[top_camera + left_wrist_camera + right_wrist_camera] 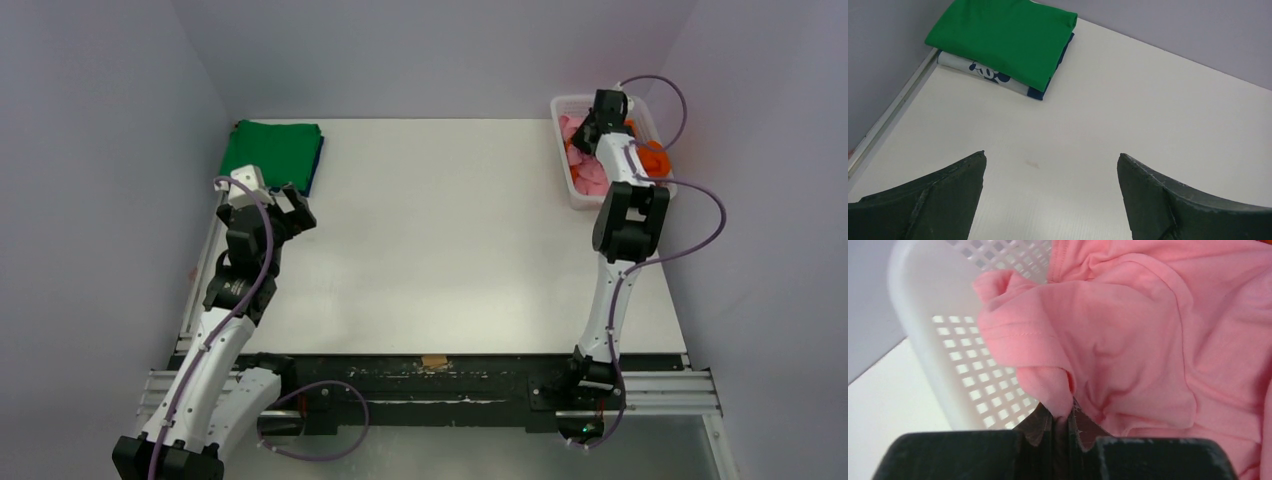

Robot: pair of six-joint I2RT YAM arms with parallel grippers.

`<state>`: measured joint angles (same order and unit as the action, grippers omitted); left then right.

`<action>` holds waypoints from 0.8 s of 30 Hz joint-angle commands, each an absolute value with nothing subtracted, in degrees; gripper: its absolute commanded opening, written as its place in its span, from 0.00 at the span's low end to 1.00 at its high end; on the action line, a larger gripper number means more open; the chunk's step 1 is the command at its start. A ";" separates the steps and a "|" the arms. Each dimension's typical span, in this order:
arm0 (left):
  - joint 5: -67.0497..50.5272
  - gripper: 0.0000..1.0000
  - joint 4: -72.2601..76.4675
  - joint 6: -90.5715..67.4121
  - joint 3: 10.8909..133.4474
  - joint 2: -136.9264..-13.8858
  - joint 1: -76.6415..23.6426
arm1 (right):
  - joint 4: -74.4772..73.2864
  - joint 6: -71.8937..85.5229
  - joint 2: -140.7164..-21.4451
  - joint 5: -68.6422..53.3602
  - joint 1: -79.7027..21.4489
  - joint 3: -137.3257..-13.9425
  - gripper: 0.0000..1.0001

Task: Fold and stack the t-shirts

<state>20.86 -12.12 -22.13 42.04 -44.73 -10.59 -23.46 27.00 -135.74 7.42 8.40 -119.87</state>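
Observation:
The pink t-shirt's fold is in my right gripper's fingers and the table's middle is clear. My right gripper keeps moving out of the basket and lets go toward that middle.
A folded green t-shirt lies on a folded dark blue t-shirt at the table's far left corner; the stack also shows in the left wrist view. My left gripper is open and empty, just in front of the stack, above bare table. The pink t-shirt lies crumpled in the white lattice basket at the far right, with the orange t-shirt beside it. My right gripper is shut on a fold of the pink t-shirt, over the basket.
The basket's lattice wall is close to the left of my right fingers. Grey walls enclose the table on three sides. A metal rail runs along the table's left edge.

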 commanded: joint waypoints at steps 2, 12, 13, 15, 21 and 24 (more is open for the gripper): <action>21.68 1.00 -11.65 -24.01 44.18 -43.69 -10.81 | -16.97 24.95 -119.25 0.99 8.21 -117.44 0.00; 19.35 1.00 -11.40 -26.50 43.10 -42.54 -10.81 | -8.18 23.74 -97.73 -26.08 -4.58 -115.25 0.00; 19.15 1.00 -11.35 -26.80 42.93 -42.32 -10.81 | -7.04 24.36 -96.65 -27.55 -6.44 -115.36 0.00; 18.71 1.00 -11.62 -27.40 42.80 -41.87 -10.81 | -7.97 22.51 -95.90 -29.12 -11.49 -118.00 0.00; 15.97 1.00 -12.85 -28.00 43.02 -41.62 -10.81 | -5.85 25.93 -94.93 -30.88 -14.75 -119.31 0.00; 14.77 1.00 -13.48 -28.21 43.20 -41.32 -10.81 | -6.65 24.89 -94.93 -29.76 -14.75 -116.24 0.00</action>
<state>17.43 -13.17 -26.92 42.04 -42.17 -10.59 -9.50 24.56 -95.22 -29.21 -16.14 -117.99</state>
